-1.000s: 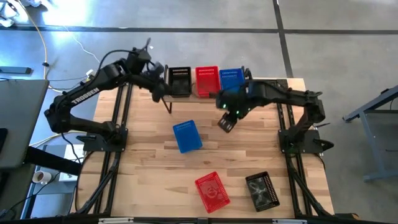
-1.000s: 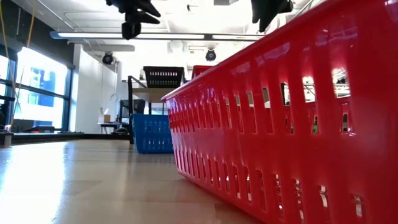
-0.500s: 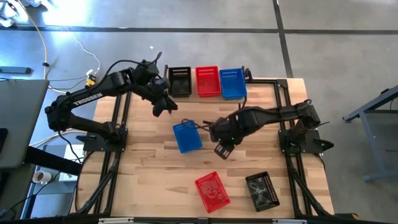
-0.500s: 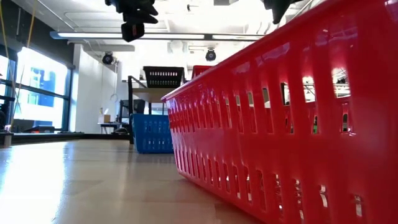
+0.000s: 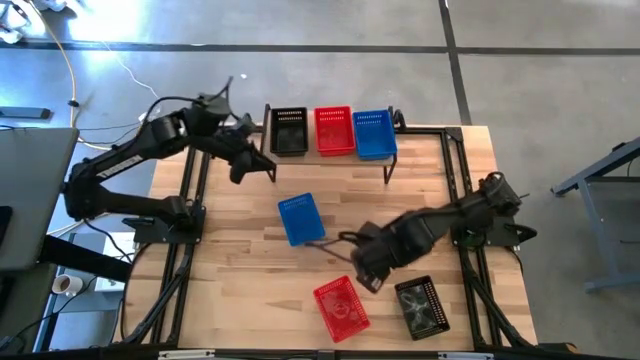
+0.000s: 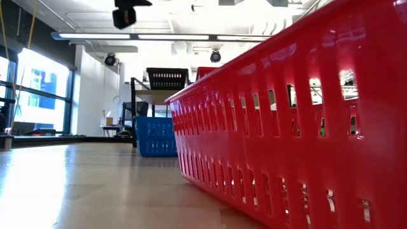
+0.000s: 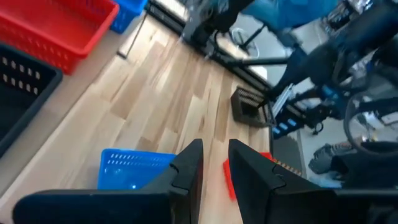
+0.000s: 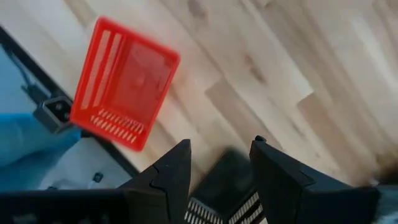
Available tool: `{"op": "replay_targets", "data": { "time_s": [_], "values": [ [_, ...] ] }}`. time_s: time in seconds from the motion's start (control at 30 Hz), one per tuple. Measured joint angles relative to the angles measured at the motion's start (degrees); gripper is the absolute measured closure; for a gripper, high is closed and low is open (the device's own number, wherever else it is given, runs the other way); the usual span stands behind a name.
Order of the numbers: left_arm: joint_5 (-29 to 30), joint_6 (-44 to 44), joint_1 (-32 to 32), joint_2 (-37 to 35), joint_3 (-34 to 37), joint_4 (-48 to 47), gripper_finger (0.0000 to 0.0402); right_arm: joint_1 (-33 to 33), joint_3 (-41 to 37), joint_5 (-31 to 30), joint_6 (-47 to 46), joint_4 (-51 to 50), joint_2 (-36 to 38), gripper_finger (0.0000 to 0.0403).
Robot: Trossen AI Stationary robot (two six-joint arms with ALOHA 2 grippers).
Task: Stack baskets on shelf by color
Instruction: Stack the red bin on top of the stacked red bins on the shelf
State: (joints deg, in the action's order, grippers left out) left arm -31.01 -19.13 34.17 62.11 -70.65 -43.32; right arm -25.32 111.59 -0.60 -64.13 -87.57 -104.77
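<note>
I can see clear wood (image 5: 383, 312) between the long rim of the loose red basket and the loose black basket, so my right gripper keeps going to that rim (image 5: 361, 302) and closes there.
A black basket (image 5: 290, 131), a red basket (image 5: 334, 131) and a blue basket (image 5: 374, 134) stand side by side with their bottoms on the shelf (image 6: 143, 93) at the table's far edge. Loose on the tabletop lie a blue basket (image 5: 301, 219), a red basket (image 5: 341, 306) and a black basket (image 5: 421, 306). My left gripper (image 5: 240, 170) hangs in the air left of the shelf, its fingers (image 7: 189, 168) a narrow gap apart with nothing between them. My right gripper (image 5: 368, 275) points down, open and empty, above the spot between the loose red basket (image 8: 124, 84) and the loose black basket (image 8: 227, 186).
Bare wood lies between the shelf and the loose baskets and along the table's left side. Black frame rails (image 5: 185, 200) run down both sides of the table. In the low view the red basket (image 6: 292, 127) fills the right half.
My right gripper has swept from just in front of the shelf toward the table's near edge and sunk a little, ending above the loose red and black baskets. My left gripper has drawn back from the shelf toward the table's left edge. No basket has moved.
</note>
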Motion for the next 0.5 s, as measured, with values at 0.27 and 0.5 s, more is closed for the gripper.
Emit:
{"op": "replay_targets", "data": {
  "time_s": [0.27, 0.5],
  "values": [
    [0.33, -4.01, -0.93, -5.79, 0.00, 0.62, 0.0332, -5.47, 0.07, 0.06, -3.10, 2.83, -2.64, 0.0253],
    [0.35, -5.35, -2.30, -8.28, 0.00, 0.60, 0.0332, -6.74, 0.05, 0.82, -2.68, 7.27, -6.47, 0.0253]
  ]
}}
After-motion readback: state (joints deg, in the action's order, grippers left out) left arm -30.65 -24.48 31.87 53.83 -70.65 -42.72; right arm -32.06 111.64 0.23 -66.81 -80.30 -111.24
